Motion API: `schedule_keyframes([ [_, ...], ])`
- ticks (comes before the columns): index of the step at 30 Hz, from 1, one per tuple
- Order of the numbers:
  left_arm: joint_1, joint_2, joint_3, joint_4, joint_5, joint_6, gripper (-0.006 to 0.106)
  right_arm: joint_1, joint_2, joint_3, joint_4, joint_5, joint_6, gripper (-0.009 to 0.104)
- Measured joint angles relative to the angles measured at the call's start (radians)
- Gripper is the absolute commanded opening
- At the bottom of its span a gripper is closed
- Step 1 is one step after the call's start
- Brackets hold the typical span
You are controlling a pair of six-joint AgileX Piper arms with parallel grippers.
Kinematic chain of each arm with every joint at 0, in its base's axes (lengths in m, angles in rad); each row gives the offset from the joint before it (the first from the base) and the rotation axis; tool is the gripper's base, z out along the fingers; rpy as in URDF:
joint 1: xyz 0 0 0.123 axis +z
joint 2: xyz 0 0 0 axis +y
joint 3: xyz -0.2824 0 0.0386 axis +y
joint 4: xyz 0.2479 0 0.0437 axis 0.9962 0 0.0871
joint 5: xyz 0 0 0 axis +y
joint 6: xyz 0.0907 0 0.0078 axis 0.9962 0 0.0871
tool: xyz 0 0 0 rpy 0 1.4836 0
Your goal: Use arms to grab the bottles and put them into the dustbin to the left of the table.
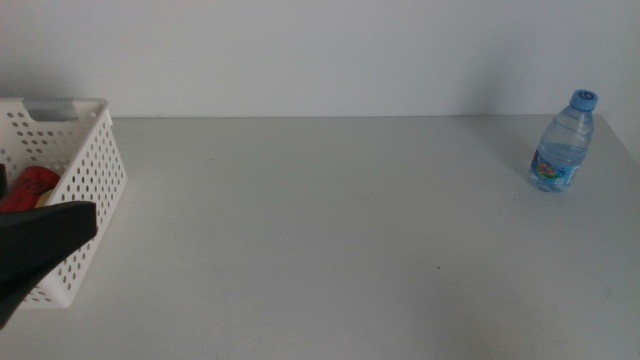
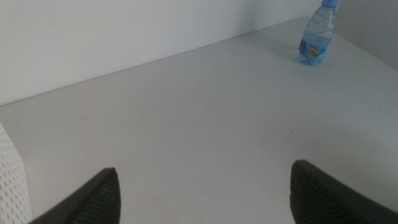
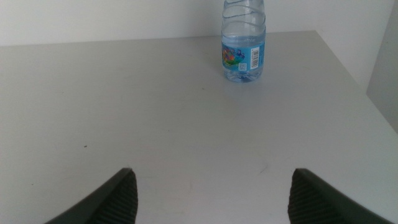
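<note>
I should use my right gripper to bring the bottle [image 1: 562, 147], standing beyond my left gripper's reach at the table's far end, to the open space [image 1: 277, 226] near the dustbin.
A small clear water bottle [image 1: 562, 142] with a blue cap stands upright at the table's far right. The right wrist view has this bottle [image 3: 244, 46] straight ahead, well beyond my right gripper [image 3: 212, 173], which is open and empty. In the left wrist view the bottle [image 2: 316, 34] is far off, and my left gripper [image 2: 204, 169] is open with nothing in it. The left arm [image 1: 40, 240] shows as a dark shape in front of the white perforated basket [image 1: 98, 165] at the left. A red can [image 1: 30, 188] lies inside it.
The light grey table [image 1: 330, 230] meets a plain white wall at the back. Its right edge runs close behind the bottle. A corner of the basket [image 2: 11, 180] shows beside the left jaw in the left wrist view.
</note>
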Motion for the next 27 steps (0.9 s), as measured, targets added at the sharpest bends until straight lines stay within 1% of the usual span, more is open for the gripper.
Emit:
schedule_keyframes([
  [3,0.0,0.0,0.0,0.0,0.0,0.0,0.094,0.0,0.006,-0.038,0.0,0.035,0.0,0.062],
  [6,0.0,0.0,0.0,0.0,0.0,0.0,0.094,0.0,0.066,-0.122,-0.001,0.06,0.0,0.062],
  [12,0.0,0.0,0.0,0.0,0.0,0.0,0.094,0.0,0.297,-0.32,-0.038,0.066,0.0,0.062],
  [16,0.0,0.0,0.0,0.0,0.0,0.0,0.094,0.0,0.467,-0.434,-0.05,0.049,0.0,0.062],
  [19,0.0,0.0,0.0,0.0,0.0,0.0,0.094,0.0,0.581,-0.462,-0.057,-0.054,0.0,0.062],
  [24,0.0,0.0,0.0,0.0,0.0,0.0,0.094,0.0,0.776,-0.464,-0.061,-0.288,0.0,0.062],
  [27,0.0,0.0,0.0,0.0,0.0,0.0,0.094,0.0,0.892,-0.465,-0.063,-0.398,0.0,0.062],
])
